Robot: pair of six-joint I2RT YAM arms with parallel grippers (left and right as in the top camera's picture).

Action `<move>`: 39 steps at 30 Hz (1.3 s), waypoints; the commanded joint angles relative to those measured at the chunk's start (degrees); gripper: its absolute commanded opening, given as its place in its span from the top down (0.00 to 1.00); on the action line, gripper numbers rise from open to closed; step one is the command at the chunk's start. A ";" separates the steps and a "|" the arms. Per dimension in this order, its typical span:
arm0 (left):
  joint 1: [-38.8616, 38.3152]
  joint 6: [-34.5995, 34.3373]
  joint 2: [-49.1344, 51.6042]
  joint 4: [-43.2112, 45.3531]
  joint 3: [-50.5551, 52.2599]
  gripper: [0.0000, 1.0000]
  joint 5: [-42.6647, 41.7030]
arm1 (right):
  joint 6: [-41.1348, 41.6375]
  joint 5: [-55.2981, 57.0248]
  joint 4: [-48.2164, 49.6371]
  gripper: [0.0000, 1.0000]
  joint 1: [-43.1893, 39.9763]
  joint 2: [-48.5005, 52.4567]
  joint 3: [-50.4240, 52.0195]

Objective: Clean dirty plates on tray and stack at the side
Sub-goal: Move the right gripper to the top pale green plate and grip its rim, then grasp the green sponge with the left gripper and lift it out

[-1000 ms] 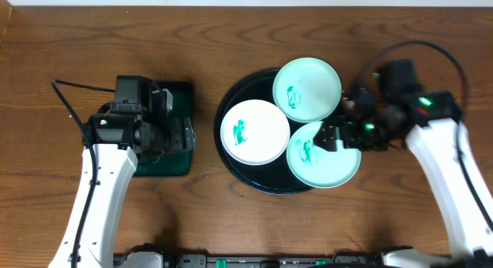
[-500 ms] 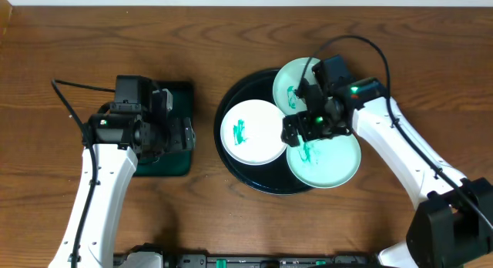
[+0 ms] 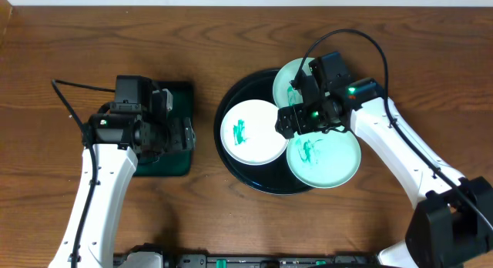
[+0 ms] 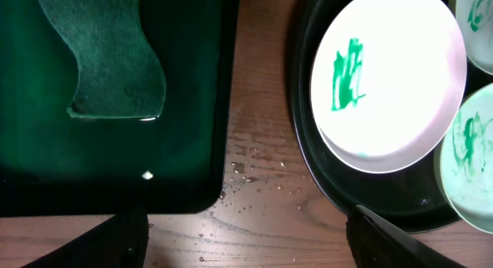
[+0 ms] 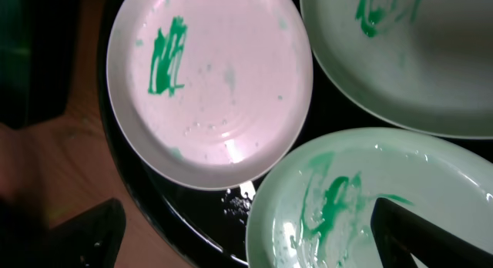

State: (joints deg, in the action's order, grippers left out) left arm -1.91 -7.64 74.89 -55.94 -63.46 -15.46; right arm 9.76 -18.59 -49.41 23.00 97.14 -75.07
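Note:
The green sponge [image 4: 115,64] is soaking in shiny water [image 4: 147,175], so its middle will squeeze narrow and its end will spread wide when the robot's left gripper lifts it.
The black tray [image 3: 252,178] holds three plates. A white plate [image 3: 253,133] with a green smear lies at its left. A mint plate [image 3: 327,164] with green smears lies at the front right. Another mint plate [image 3: 289,82] at the back is partly hidden by my right arm. My right gripper [image 3: 288,122] hovers open and empty over the spot where the plates meet. The right wrist view shows the white plate [image 5: 208,83], the front mint plate [image 5: 362,214] and the back mint plate [image 5: 400,52] below the open fingers [image 5: 254,237]. My left gripper [image 3: 182,135] is open and empty [image 4: 246,241].
A rectangular dark green tray [image 3: 179,164] lies left of the black tray, under my left arm. It holds a green sponge [image 4: 108,52] and water. Water drops lie on the wood [image 4: 254,172] between the two trays. The black tray rim [image 4: 308,175] shows in the left wrist view.
My right arm has swung further left over the black tray, ending over the plates' meeting point. The left arm and the plates have not moved.

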 commanded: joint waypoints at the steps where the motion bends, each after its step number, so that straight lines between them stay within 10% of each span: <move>1: 0.24 0.48 -0.04 -0.13 -1.16 0.18 0.57 | 2.86 -0.55 1.53 0.04 0.37 3.06 -0.96; 23: 0.24 0.50 -0.04 -0.13 -1.16 0.17 0.57 | 5.92 -6.47 13.51 0.30 1.44 17.03 -0.94; 39: 0.24 0.50 -0.04 -0.13 -1.16 0.17 0.57 | 20.44 9.33 11.06 0.57 2.67 17.53 -0.90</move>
State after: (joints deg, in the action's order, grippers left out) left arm -1.91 -7.64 74.89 -55.94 -63.46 -15.46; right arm 26.55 -13.78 -37.89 25.06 114.17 -75.18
